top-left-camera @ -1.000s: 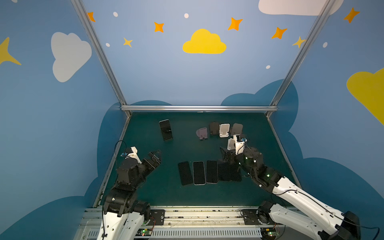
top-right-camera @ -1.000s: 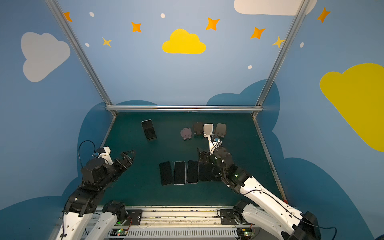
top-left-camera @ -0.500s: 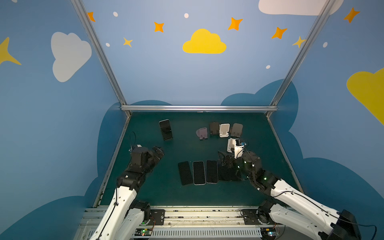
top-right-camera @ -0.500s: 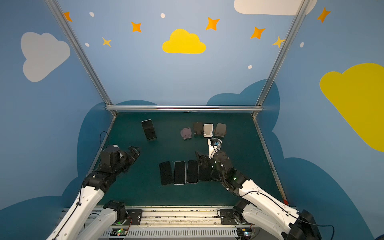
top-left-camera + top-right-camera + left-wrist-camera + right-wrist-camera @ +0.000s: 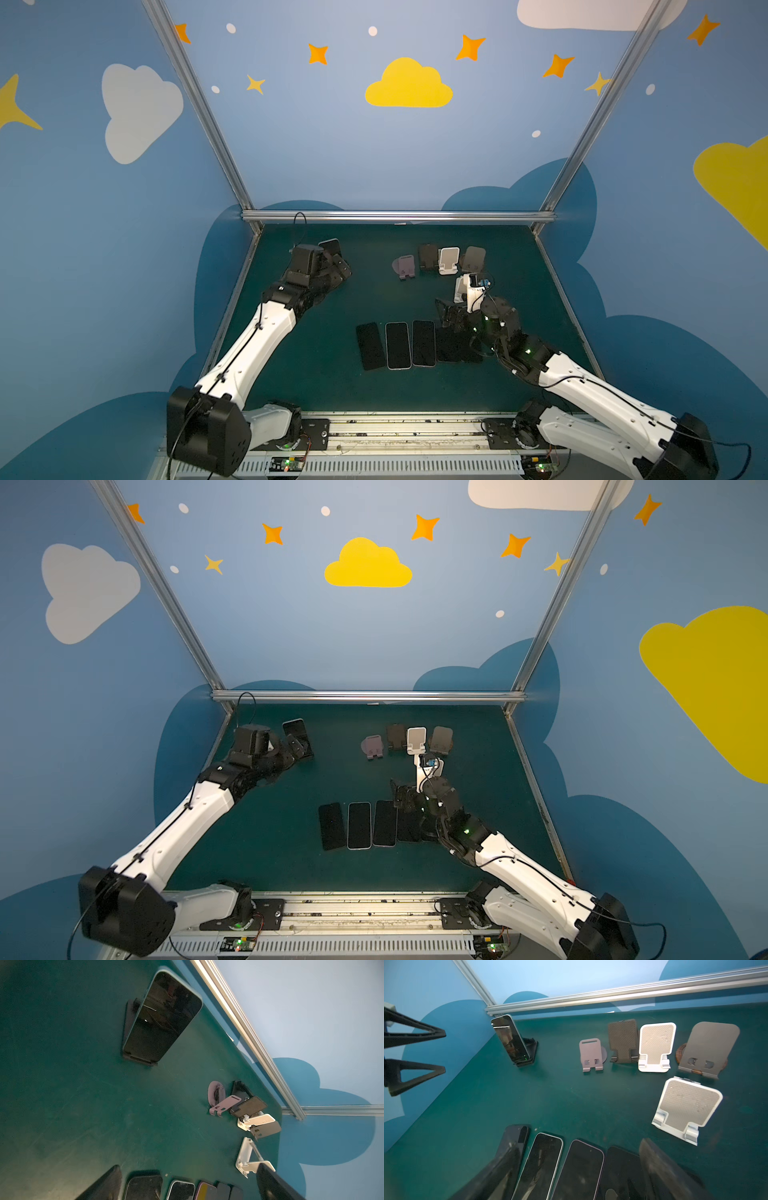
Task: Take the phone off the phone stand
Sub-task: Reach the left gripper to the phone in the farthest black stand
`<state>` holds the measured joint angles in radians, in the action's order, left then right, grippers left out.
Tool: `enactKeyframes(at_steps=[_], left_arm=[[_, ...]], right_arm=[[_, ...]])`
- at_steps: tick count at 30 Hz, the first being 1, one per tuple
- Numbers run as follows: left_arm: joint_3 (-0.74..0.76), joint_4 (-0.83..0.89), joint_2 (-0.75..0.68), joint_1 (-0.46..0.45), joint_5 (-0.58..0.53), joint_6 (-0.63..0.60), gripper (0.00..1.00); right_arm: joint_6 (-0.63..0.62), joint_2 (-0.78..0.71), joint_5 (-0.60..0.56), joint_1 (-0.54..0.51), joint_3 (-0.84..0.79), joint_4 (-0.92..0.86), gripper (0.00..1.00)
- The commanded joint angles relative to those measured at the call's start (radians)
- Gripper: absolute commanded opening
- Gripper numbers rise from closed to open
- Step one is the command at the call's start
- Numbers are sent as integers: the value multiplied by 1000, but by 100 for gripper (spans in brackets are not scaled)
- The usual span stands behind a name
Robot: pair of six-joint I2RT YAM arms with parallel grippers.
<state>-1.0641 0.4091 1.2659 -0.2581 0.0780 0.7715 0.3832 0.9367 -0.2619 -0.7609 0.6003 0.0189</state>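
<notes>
My left gripper is to keep going over the phone's top edge [image 5: 293, 720] and close across the phone's long sides [image 5: 305, 731], as those sides are free above the black stand.
A dark phone [image 5: 331, 246] leans upright in a black phone stand [image 5: 138, 1060] at the back left of the green table, seen in both top views. The phone [image 5: 164, 1018] faces my left wrist camera with its screen off. My left gripper [image 5: 340, 269] is open just in front of it, partly covering it in a top view. Its two fingers [image 5: 415, 1032] stand apart, short of the phone [image 5: 510, 1039], with nothing between them. My right gripper [image 5: 449, 312] hovers open and empty over the right end of a row of flat phones [image 5: 398, 345].
Several phones [image 5: 579, 1167] lie flat side by side near the table's middle front. Several empty stands [image 5: 449, 259] cluster at the back right: purple, black, white and grey, with another white stand [image 5: 687, 1107] nearer my right gripper. An aluminium rail [image 5: 395, 216] borders the back.
My left arm has stretched from the front left toward the back, bringing its open gripper up to the phone on the stand. The right arm has hardly moved.
</notes>
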Motion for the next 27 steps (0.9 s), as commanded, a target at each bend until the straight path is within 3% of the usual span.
enactKeyframes(at_steps=[1, 6, 13, 17, 21, 27], left_arm=[[-92, 30, 83, -45, -159, -112, 100], [-230, 54, 228, -112, -494, -197, 100], [-342, -55, 399, -115, -696, -381, 100], [-419, -51, 496, -95, -688, -464, 100], [-502, -1, 588, -71, -641, -462, 100], [-443, -107, 624, -51, -648, -413, 100]], right_arm=[[-23, 9, -14, 5, -44, 48, 91], [-30, 36, -7, 9, -35, 34, 91], [-33, 61, -8, 16, -42, 41, 91], [-30, 69, -7, 19, -48, 44, 91], [-38, 79, -8, 21, -47, 41, 91], [-42, 82, -13, 22, -47, 32, 91]])
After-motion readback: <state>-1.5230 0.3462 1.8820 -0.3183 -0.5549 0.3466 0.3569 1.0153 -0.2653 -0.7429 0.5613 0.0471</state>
